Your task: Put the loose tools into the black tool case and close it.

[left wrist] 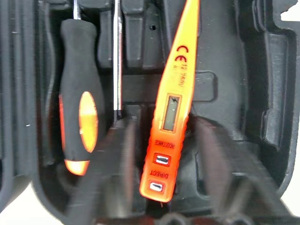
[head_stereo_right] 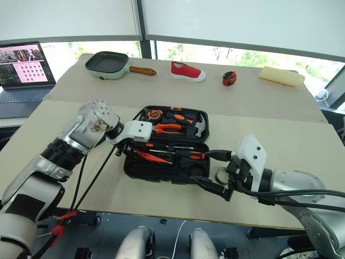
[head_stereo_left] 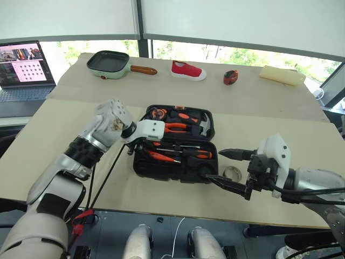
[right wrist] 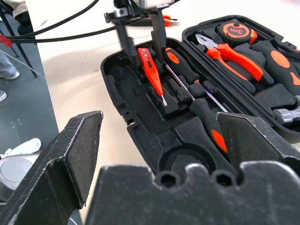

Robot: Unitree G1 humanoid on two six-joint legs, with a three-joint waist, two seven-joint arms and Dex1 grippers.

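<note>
The orange tester screwdriver (right wrist: 155, 80) lies at a slant to its slot, so I should close my left gripper's fingers and press the tester's body (left wrist: 172, 111) straight into the slot.
The black tool case (head_stereo_left: 141, 167) lies open mid-table, lid half at the back. My left gripper (head_stereo_left: 141, 147) points down into the left end of its near half. The slim orange tester screwdriver (left wrist: 171, 108) lies askew over its slot there, and the open fingers (right wrist: 124, 37) stand on either side of it. A black-and-orange screwdriver (left wrist: 77, 103) sits in the slot beside it, and another (right wrist: 211, 126) lies further right. My right gripper (head_stereo_left: 215, 164) hovers open at the case's right end. The small grey tape roll (head_stereo_left: 233, 172) lies on the table between its fingers.
Orange-handled pliers (head_stereo_left: 175, 128), a hammer (head_stereo_left: 204, 124) and a small tape measure (head_stereo_left: 158, 113) fill the lid half. Along the far edge stand a green-rimmed pan (head_stereo_left: 108, 63), a red shoe (head_stereo_left: 187, 70), a red-black tape measure (head_stereo_left: 230, 77) and a yellow block (head_stereo_left: 281, 75). A laptop (head_stereo_left: 24, 67) sits far left.
</note>
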